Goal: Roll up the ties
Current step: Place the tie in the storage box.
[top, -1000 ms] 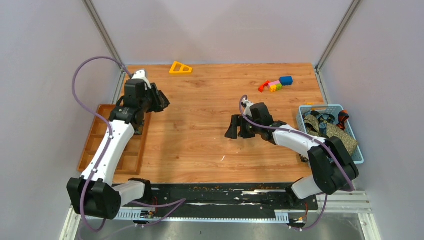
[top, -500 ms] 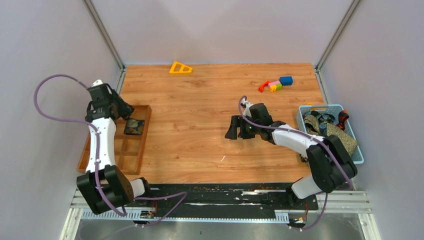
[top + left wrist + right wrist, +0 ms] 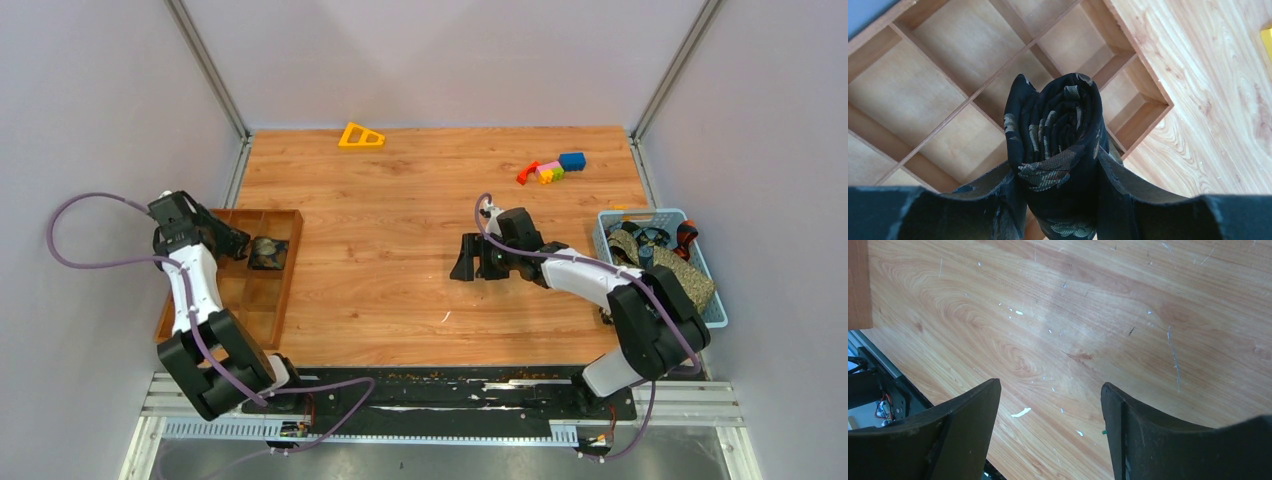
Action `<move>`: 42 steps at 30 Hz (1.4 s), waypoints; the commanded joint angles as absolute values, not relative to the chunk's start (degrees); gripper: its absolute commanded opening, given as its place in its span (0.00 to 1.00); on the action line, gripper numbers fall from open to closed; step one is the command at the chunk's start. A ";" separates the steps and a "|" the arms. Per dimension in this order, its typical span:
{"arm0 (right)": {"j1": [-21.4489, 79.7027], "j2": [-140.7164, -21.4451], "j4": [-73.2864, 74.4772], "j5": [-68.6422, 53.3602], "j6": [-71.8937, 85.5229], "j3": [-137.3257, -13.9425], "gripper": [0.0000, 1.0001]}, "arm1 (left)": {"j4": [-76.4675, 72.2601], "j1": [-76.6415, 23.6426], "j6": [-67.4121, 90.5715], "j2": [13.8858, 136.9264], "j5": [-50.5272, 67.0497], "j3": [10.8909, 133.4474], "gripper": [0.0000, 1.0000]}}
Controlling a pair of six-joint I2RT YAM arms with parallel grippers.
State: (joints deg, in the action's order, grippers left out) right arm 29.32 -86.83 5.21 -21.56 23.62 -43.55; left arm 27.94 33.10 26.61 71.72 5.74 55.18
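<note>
My left gripper is holding the tightly rolled black tie point(image 3: 1055, 127) over an empty compartment of the tray point(image 3: 1023, 67). It should lower the tie next until the coil is inside the dividers.
A black tie with a pale leaf pattern, rolled up point(image 3: 1058, 130), sits between my left gripper's point(image 3: 1058, 170) fingers, which are shut on it. It is over the wooden divided tray point(image 3: 948, 107). In the top view another tie point(image 3: 266, 252) is at the tray's far right compartment, with my left gripper point(image 3: 236, 243) just left of it. More ties, olive-tan and dark, lie bundled in the blue basket point(image 3: 612, 222) at the right. My right gripper point(image 3: 478, 260) is open and empty low over the bare table middle; the right wrist view shows it point(image 3: 1050, 387) with only wood between the fingers.
The wooden tray point(image 3: 180, 290) lies along the left table edge. A yellow triangle point(image 3: 361, 135) lies at the far edge. Coloured blocks point(image 3: 552, 168) lie at the far right. The right arm reaches from the basket side to the table middle.
My left arm has swung left and toward the front from the table's left part to over the tray, and another tie, already in the tray, now shows at the tray's far right compartment. The right arm has not moved.
</note>
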 commanded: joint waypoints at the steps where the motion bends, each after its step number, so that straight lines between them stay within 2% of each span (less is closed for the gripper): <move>1: 29.21 -87.12 3.89 -22.06 22.79 -44.87 0.74 | 24.47 33.88 29.49 73.72 6.42 53.25 0.47; 17: 29.42 -87.01 3.83 -22.15 22.69 -44.72 0.73 | 19.91 34.28 35.83 79.86 -1.14 51.59 0.47; 31: 29.60 -87.62 4.26 -22.06 22.66 -45.26 0.73 | 19.04 34.20 37.82 89.10 -1.98 53.18 0.47; 42: 29.70 -87.90 4.52 -22.06 22.59 -45.53 0.72 | 21.70 32.26 42.76 93.90 -4.02 56.51 0.64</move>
